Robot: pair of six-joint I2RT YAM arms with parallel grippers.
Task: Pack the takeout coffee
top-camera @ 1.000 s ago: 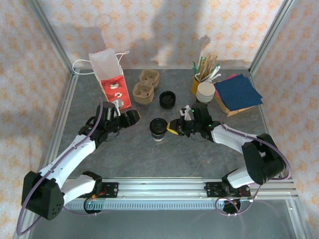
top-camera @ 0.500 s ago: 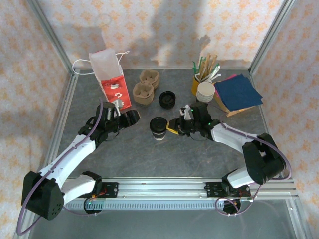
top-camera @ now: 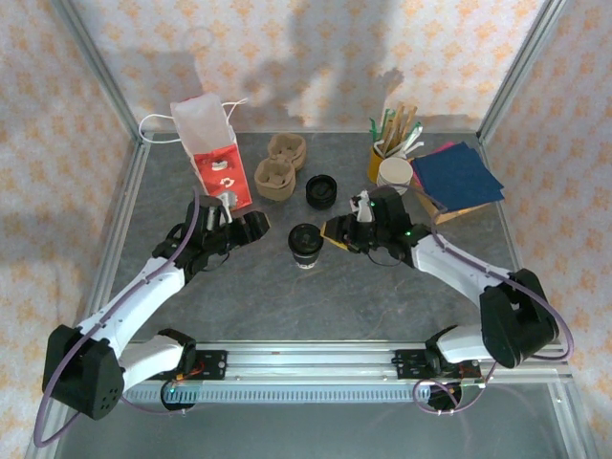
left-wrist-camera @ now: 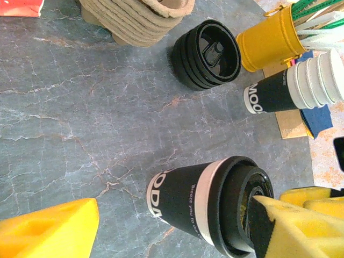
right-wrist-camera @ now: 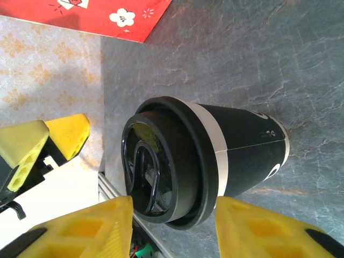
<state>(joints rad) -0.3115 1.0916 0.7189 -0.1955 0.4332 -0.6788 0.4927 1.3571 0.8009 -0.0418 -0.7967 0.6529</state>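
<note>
The lid sits high above the cup's white band (right-wrist-camera: 220,156), so my left gripper should move over the lid's free side (top-camera: 295,236) and push down together with my right gripper.
The takeout coffee (top-camera: 305,245) stands upright mid-table, a dark cup with a white band and a black lid. In the right wrist view the coffee (right-wrist-camera: 204,161) lies just ahead of my right gripper (right-wrist-camera: 172,236), which is open; its yellow fingers (right-wrist-camera: 80,231) flank the lid's near rim with gaps on both sides. From above, the right gripper (top-camera: 337,232) sits close to the cup's right. My left gripper (top-camera: 251,225) is open to the cup's left, a short way off. The left wrist view shows the coffee (left-wrist-camera: 199,201) ahead of the open left gripper (left-wrist-camera: 161,244).
A red and white paper bag (top-camera: 212,153) stands at the back left. Beside it are cardboard cup carriers (top-camera: 280,167) and a pile of black lids (top-camera: 321,191). A stack of white cups (top-camera: 393,175), a yellow pot of stirrers (top-camera: 381,158) and blue napkins (top-camera: 455,177) sit back right.
My right arm has lifted and shifted slightly toward the back, its gripper staying beside the cup. The left arm and the cup have not visibly moved.
</note>
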